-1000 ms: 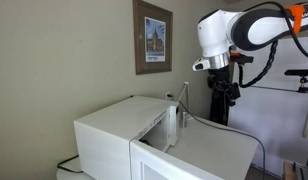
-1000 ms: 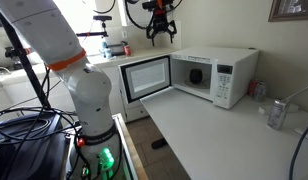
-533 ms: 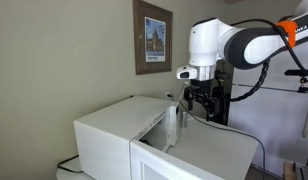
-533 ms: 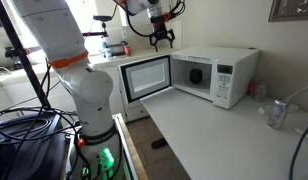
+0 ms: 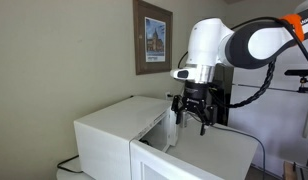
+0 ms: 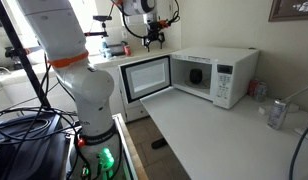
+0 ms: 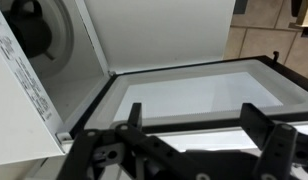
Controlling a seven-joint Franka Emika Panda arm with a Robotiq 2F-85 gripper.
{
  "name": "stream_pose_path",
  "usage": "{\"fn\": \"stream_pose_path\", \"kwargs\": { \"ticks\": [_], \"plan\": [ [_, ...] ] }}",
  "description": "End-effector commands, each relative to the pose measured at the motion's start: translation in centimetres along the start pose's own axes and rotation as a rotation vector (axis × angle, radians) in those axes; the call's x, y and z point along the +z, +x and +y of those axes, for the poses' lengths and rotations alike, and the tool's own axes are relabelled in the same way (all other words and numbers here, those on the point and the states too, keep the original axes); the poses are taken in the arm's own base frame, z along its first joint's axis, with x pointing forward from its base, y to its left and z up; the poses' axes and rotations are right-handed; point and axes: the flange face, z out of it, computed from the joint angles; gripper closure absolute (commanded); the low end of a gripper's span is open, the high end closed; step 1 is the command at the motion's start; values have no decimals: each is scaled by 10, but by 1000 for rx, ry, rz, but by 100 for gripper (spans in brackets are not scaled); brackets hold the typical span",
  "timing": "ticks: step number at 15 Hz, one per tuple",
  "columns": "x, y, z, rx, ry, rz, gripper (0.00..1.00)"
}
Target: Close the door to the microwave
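Observation:
The door [image 5: 170,168] joins the microwave along one upright corner edge [image 5: 131,160], so it will swing around that edge until it is flush with the front when the robot pushes.
The white microwave [image 6: 216,73] stands on a white counter, and its side and top show in an exterior view [image 5: 114,130]. Its door [image 6: 146,77] stands swung open to the side, with a dark-framed window. In the wrist view the door [image 7: 204,95] fills the middle, with the oven cavity and turntable [image 7: 39,30] at upper left. My gripper [image 6: 152,40] hangs open and empty just above the door's top edge, also seen in an exterior view [image 5: 194,110]. In the wrist view my gripper [image 7: 194,125] shows two black fingers [image 7: 134,118] spread apart, touching nothing.
A soda can [image 6: 278,113] and a red item [image 6: 257,88] stand on the counter [image 6: 214,135] right of the microwave. A framed picture [image 5: 152,37] hangs on the wall. The robot base [image 6: 89,156] and cables stand left of the counter.
My gripper has come down from high above and moved toward the microwave; it now hangs just above the open door. The door has not moved.

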Motion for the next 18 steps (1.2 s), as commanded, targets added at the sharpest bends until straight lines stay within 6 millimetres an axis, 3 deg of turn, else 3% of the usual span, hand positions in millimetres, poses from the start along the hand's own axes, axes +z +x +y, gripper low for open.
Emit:
{"fn": "stream_pose_path", "kwargs": {
  "ticks": [1,3,4,6,10,14,18],
  "plan": [
    [11,21,-3,-70,39,81,0],
    [19,33,-4,-96,40,93,0],
    [23,37,-3,-109,30,96,25],
    [29,45,-2,-126,8,112,32],
    [33,62,5,-174,-48,168,65],
    [35,66,14,-184,-113,260,96],
    [50,70,26,-191,-114,372,100]
  ]
}}
